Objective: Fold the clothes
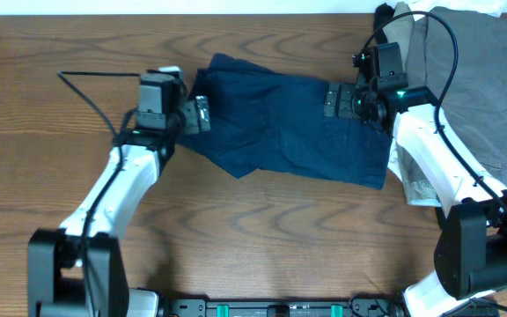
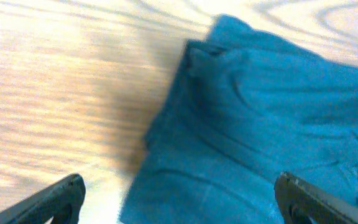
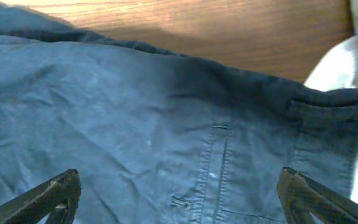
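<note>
Next, my left gripper moves in over the crumpled end [image 1: 229,116] and pulls the garment clear before folding, because the navy garment's seamed end [image 1: 382,160] is lying against the white fabric.
The dark navy garment [image 1: 280,123] of the clothes lies crumpled and roughly flat in the middle of the wooden table [image 1: 262,229]. My left gripper [image 1: 196,114] hovers open at its left edge; the left wrist view has blue cloth [image 2: 260,124] between and beyond the wide-set fingers [image 2: 61,199], and nothing is pinched. At the garment's right end my right gripper [image 1: 334,99] is also open. In the right wrist view a stitched seam [image 3: 216,162] of the navy fabric [image 3: 135,112] runs between its spread jaws, with the gripper [image 3: 179,196] holding nothing.
A large grey garment [image 1: 473,79] lies at the back right, behind the right arm. White fabric [image 1: 412,176] shows beside and under that arm, and again at the right wrist view's edge [image 3: 347,68]. A black cable [image 1: 86,92] trails from the left arm.
</note>
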